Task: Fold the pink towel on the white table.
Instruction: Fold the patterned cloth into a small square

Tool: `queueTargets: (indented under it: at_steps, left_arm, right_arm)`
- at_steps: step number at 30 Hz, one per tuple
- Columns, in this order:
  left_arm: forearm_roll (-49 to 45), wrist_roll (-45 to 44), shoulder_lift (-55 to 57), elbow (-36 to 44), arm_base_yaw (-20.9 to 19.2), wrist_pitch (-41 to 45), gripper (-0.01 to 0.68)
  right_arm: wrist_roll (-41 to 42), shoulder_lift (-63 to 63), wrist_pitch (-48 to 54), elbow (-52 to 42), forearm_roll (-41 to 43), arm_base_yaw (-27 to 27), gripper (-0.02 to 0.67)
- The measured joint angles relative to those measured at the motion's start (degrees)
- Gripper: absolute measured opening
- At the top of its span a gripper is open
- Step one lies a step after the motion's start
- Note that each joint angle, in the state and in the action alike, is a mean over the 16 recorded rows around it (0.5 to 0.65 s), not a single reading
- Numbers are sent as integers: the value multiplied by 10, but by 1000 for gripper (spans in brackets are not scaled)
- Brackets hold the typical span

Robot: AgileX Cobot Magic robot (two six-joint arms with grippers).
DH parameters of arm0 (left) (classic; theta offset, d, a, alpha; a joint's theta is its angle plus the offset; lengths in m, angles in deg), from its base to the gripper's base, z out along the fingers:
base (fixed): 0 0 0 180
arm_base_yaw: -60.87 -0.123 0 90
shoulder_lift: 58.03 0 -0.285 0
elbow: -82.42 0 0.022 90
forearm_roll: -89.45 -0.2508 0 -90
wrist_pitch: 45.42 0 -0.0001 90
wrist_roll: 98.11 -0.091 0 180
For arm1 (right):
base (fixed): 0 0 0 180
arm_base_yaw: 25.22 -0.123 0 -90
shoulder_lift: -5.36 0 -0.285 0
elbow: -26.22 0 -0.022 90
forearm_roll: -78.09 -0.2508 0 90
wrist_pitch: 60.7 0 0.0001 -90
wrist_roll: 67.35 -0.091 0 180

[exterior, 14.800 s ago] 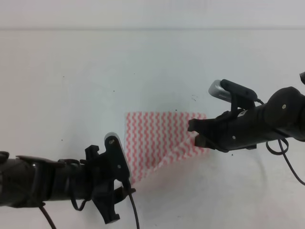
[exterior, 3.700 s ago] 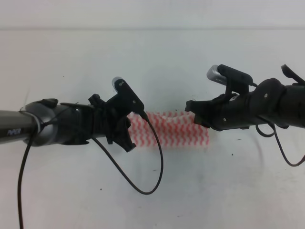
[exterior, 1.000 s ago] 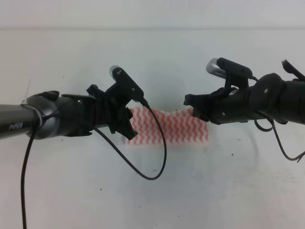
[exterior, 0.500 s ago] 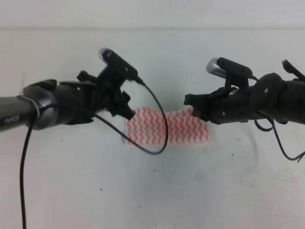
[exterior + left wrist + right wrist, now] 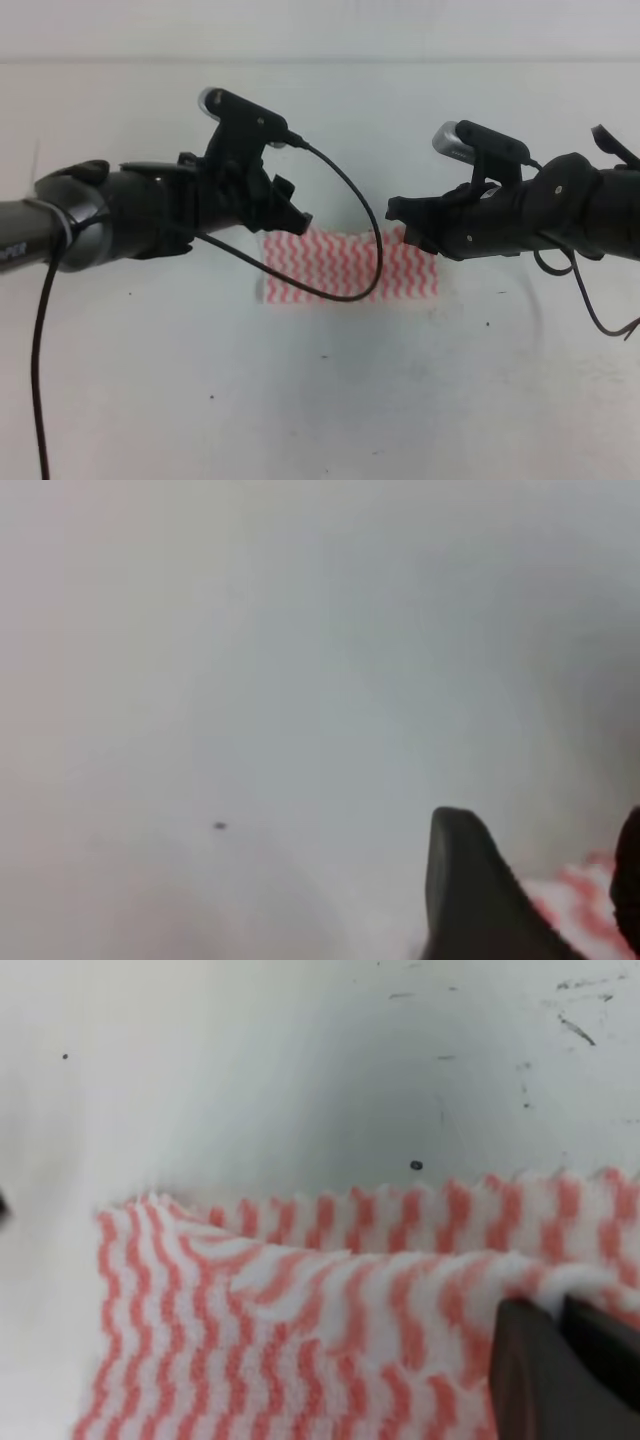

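Note:
I expect the pink towel's end [image 5: 418, 278] to fold over as I carry it, the rest staying flat, because the pink towel's raised edge [image 5: 394, 236] rumples at my right gripper.
The pink towel [image 5: 345, 266] lies as a folded strip on the white table [image 5: 320, 410]. My left gripper [image 5: 297, 215] hovers just above the strip's far left edge. In the left wrist view its two dark fingers [image 5: 468, 895] stand apart, open, with a bit of towel [image 5: 578, 902] showing below between them. My right gripper [image 5: 398, 214] is at the strip's far right corner. The right wrist view shows its fingers [image 5: 528, 1370] pressed together on the towel's [image 5: 300, 1340] upper folded edge, which is slightly raised there.
A black cable [image 5: 355, 215] loops from the left arm over the towel's middle. The table carries a few dark specks [image 5: 488, 323]. Both dark arms reach in from the sides.
My left gripper has lifted off the towel's left end and moved right and back, its cable swinging over the cloth. The right arm moved back earlier and is now still.

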Motion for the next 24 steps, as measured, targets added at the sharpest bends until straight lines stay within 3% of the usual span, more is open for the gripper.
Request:
queueTargets:
  at_steps: [11, 24]
  left_arm:
    - [-1, 18, 28, 28, 0, 24, 180]
    - [-1, 14, 59, 31, 0, 26, 162]
  right_arm:
    - [1, 0, 2, 0, 0, 0, -16]
    - [1, 0, 6, 0, 1, 0, -16]
